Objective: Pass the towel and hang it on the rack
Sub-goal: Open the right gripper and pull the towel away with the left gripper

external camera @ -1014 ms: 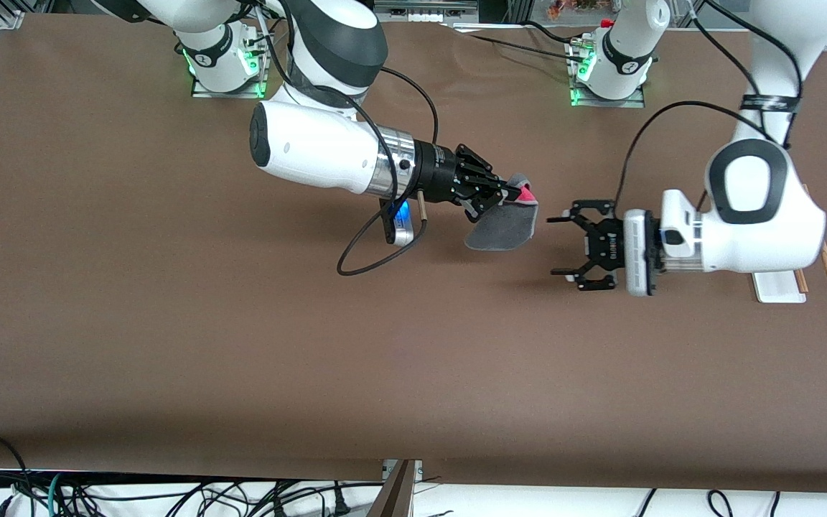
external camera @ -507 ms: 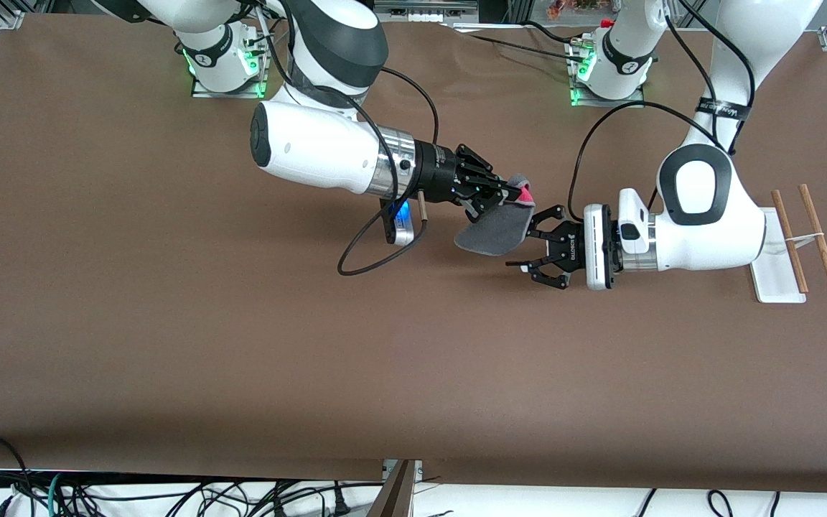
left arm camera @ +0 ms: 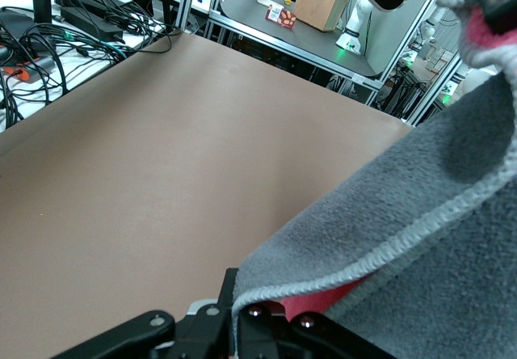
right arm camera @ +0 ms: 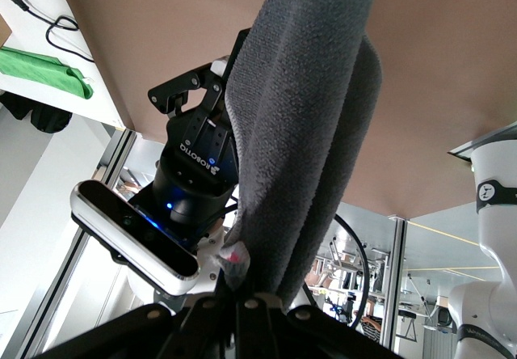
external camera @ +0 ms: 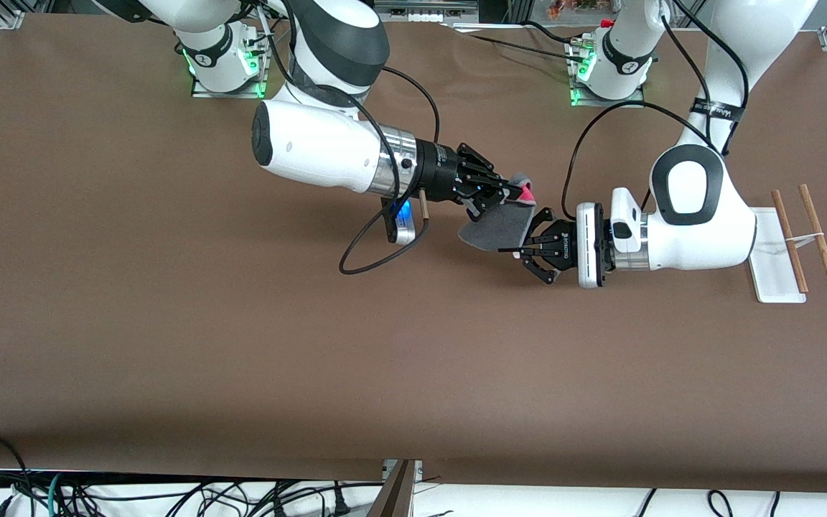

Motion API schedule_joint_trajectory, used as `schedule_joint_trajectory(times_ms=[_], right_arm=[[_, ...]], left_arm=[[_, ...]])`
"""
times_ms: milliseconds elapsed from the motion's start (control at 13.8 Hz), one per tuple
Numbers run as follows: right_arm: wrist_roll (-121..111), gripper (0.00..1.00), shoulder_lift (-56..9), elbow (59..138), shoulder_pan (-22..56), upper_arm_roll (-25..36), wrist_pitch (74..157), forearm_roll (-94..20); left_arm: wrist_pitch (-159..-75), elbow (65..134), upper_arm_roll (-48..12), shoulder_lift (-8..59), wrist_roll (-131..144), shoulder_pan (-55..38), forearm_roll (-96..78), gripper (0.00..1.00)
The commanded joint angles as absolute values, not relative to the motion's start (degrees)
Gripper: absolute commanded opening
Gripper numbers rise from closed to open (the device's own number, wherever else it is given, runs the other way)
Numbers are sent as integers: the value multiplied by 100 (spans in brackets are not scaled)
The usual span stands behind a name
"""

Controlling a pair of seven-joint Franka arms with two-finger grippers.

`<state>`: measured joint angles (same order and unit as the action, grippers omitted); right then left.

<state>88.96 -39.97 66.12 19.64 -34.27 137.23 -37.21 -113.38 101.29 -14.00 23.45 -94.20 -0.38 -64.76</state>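
Next, my right gripper opens and moves away, as it is closed on the towel's tag corner (external camera: 525,191). Then my left gripper will carry the towel to the rack (external camera: 782,258).
The towel (external camera: 500,226), dark grey with a red-pink tag (external camera: 526,191), hangs in the air over the middle of the table between both grippers. My right gripper (external camera: 514,192) is shut on its upper corner by the tag; in the right wrist view the towel (right arm camera: 307,133) hangs from the closed right gripper (right arm camera: 250,302). My left gripper (external camera: 510,250) is shut on the towel's lower edge; the left wrist view shows the stitched border of the towel (left arm camera: 420,213) pinched in the left gripper (left arm camera: 246,323). The rack (external camera: 778,283), a white base with two brown rods (external camera: 790,240), stands at the left arm's end.
A black cable loop (external camera: 363,266) hangs from the right wrist over the table. Both arm bases (external camera: 227,64) stand along the table's back edge. The left arm's forearm (external camera: 701,230) lies between the towel and the rack.
My left gripper moved from beside the rack toward the towel, uncovering the rack, and closed its open fingers on the towel's lower edge. The right gripper kept still, holding the towel.
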Motion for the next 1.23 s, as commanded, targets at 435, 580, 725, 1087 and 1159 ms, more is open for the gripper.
schedule_joint_trajectory(times_ms=[435,580,725,1087,1159], right_arm=[[9070,99,-4043,6443,1672,-3463,13791,-3814],[9044,99,-4026,6311,1355,-3463,13318,-3797],[8904,99,-3990,6258,969,-3419,12774,-3718],[7167,99,-3789,6293,-104,-3401,10868,-3123],[6885,99,-3649,6345,-245,-3375,10472,-2920]], left_arm=[[-11382,10134,-1380,2232,-9659,96,-6583,0],[-11312,10055,-1319,2224,-9650,140,-6286,0],[-11128,9950,-1318,2224,-9650,351,-5838,0],[-10425,9415,-1318,2241,-9624,1150,-4082,0],[-10224,9283,-1318,2267,-9624,1369,-3626,0]])
